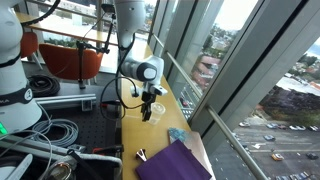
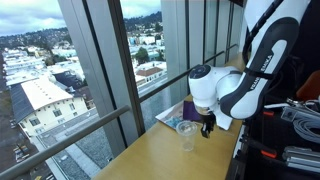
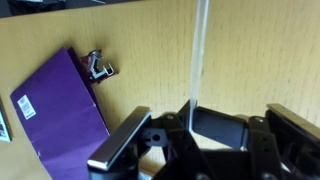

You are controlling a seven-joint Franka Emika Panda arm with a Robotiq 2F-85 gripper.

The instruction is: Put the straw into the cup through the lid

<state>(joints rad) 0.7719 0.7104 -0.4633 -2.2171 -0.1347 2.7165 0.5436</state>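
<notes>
The straw (image 3: pixel 199 55) sticks out sideways from my downward-pointing gripper, so I should lift and tilt my gripper until the straw is upright for the cup's lid (image 2: pixel 187 127).
A thin translucent straw (image 3: pixel 199 50) runs from my jaws across the wooden table in the wrist view. My gripper (image 3: pixel 195 108) is shut on its lower end. In both exterior views my gripper (image 1: pixel 150 108) (image 2: pixel 207 126) hangs low over the wooden table, right beside a clear plastic cup (image 1: pixel 157 113) (image 2: pixel 186 136) with a lid. The cup stands upright on the table. It is out of the wrist view. The straw is too thin to make out in the exterior views.
A purple notebook (image 3: pixel 60 110) (image 1: pixel 175 162) lies on the table with a staple remover (image 3: pixel 98 67) (image 1: pixel 141 155) beside it. A small teal item (image 1: pixel 177 133) lies near the window edge. Glass windows (image 2: pixel 110 70) run along the table's far side. Cables and equipment (image 1: pixel 50 130) sit by the robot's base.
</notes>
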